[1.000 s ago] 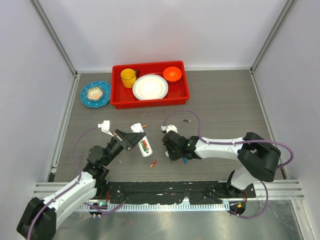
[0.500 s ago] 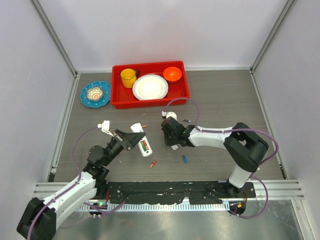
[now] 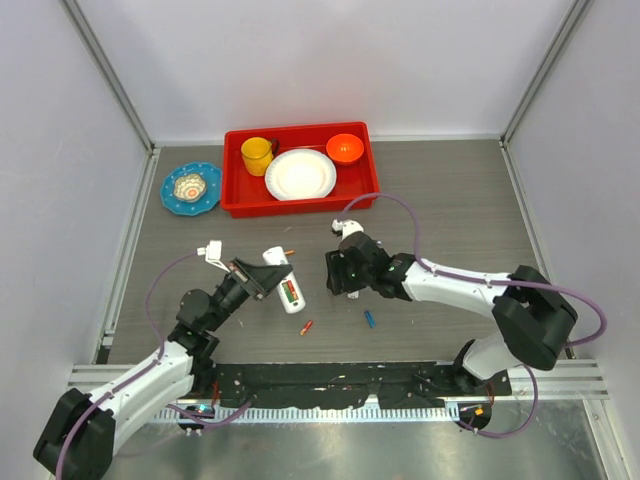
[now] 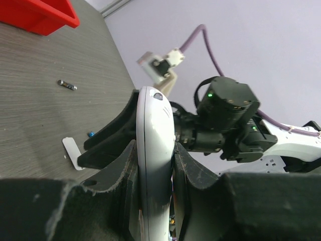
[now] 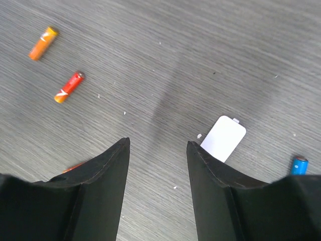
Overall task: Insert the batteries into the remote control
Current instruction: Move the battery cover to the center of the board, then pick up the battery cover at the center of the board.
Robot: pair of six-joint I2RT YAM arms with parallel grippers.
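My right gripper should move over, turn, and grip the cover by its long edges (image 5: 235,146), because the small white cover (image 5: 223,138) is slanted beside one finger of this gripper.
My left gripper (image 3: 262,278) (image 4: 154,145) is shut on the white remote control (image 3: 285,283) (image 4: 153,150), holding it by its long edges above the table. Red and green batteries (image 3: 290,293) sit in its back recess. My right gripper (image 3: 334,274) (image 5: 157,143) hangs open over bare table, with nothing between its fingers. A red battery (image 5: 69,87) (image 3: 307,327) and an orange battery (image 5: 43,43) lie loose ahead of it on its left. A blue battery (image 3: 369,319) (image 5: 299,165) lies to its right. The small white cover (image 5: 223,139) (image 4: 71,151) lies flat by the right fingertip.
A red tray (image 3: 232,205) at the back holds a yellow cup (image 3: 256,155), a white plate (image 3: 300,174) and an orange bowl (image 3: 345,148). A blue plate (image 3: 190,188) sits left of it. A dark battery (image 4: 66,85) lies farther out on the table.
My right gripper has moved away from the blue battery, up and toward the back, and its jaws have opened. The left gripper and the remote have not moved.
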